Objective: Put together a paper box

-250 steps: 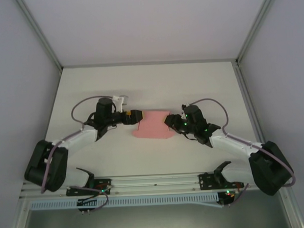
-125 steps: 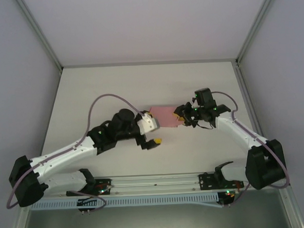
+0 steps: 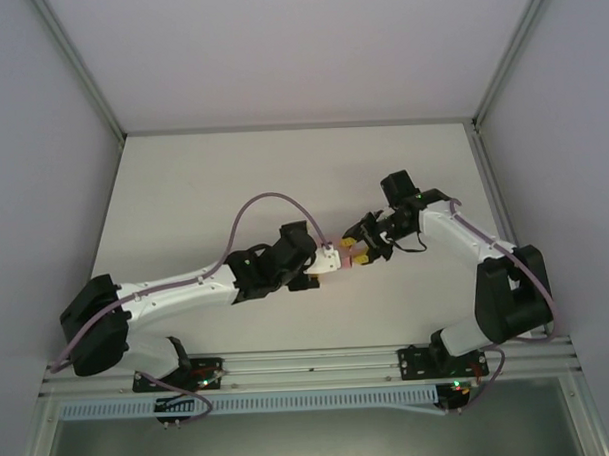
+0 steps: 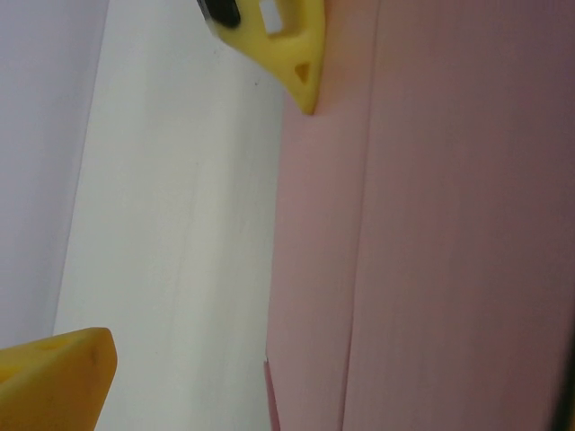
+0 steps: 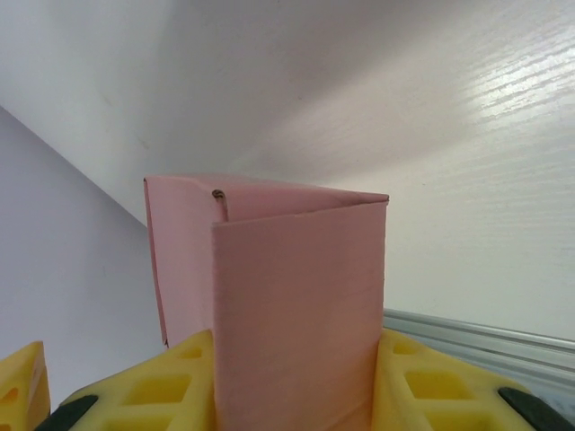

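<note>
The paper box's end, where the flap gapes (image 5: pixel 269 212), is held by my right gripper, so my left gripper should hold the box's body (image 4: pixel 323 224) while my right gripper pushes the flap shut.
The paper box (image 5: pixel 296 287) is a pink, partly folded card shell that stands up between the yellow fingers (image 5: pixel 431 386) of my right gripper (image 5: pixel 292 382), which is shut on it. In the top view the paper box (image 3: pixel 342 248) hangs just above the middle of the white table (image 3: pixel 183 182), with the right gripper (image 3: pixel 360 250) on its right. My left gripper (image 3: pixel 332 260) is open and sits right against the box's left side. One of its yellow fingers (image 4: pixel 54 377) stands clear of the pink panel (image 4: pixel 431 224). I cannot tell whether it touches the box.
An aluminium rail (image 3: pixel 309 363) runs along the near edge, by both arm bases. Grey walls and frame posts (image 3: pixel 79 71) close in the table on the left, right and back. A purple cable (image 3: pixel 254 205) loops above the left forearm.
The pink piece stayed held up. My left gripper turned and moved across to the box's left side. The right gripper moved slightly nearer.
</note>
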`<state>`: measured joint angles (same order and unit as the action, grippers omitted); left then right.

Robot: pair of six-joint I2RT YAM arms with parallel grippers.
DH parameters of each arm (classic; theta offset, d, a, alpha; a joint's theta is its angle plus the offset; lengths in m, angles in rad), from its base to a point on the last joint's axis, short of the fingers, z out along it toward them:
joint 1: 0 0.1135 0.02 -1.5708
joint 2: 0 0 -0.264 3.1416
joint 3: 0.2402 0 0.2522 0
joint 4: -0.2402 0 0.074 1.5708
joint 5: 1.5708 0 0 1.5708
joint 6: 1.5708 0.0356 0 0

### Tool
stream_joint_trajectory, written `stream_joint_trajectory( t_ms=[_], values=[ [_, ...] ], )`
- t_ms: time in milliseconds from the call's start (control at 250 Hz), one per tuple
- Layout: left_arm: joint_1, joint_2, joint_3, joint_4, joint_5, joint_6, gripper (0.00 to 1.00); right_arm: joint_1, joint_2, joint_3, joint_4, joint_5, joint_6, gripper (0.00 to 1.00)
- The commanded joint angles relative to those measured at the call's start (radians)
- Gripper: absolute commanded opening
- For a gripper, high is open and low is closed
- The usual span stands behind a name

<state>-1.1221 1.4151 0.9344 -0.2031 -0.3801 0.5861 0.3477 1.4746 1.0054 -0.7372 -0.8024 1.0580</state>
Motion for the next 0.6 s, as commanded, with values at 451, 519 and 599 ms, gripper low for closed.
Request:
stream_joint_trajectory(
  t_ms=[451, 519, 599],
  values=[
    [-0.001, 0.001, 0.007, 0.084, 0.050, 0.046, 0.59, 0.009, -0.006, 0.016, -0.032, -0.117, -0.007, 0.27],
    [0.000, -0.004, 0.010, 0.081, 0.066, 0.044, 0.54, 0.013, -0.008, 0.009, -0.022, -0.119, 0.005, 0.36],
    [0.001, -0.006, 0.010, 0.077, 0.083, 0.051, 0.49, 0.023, -0.018, 0.001, 0.011, -0.109, 0.033, 0.42]
  ],
)
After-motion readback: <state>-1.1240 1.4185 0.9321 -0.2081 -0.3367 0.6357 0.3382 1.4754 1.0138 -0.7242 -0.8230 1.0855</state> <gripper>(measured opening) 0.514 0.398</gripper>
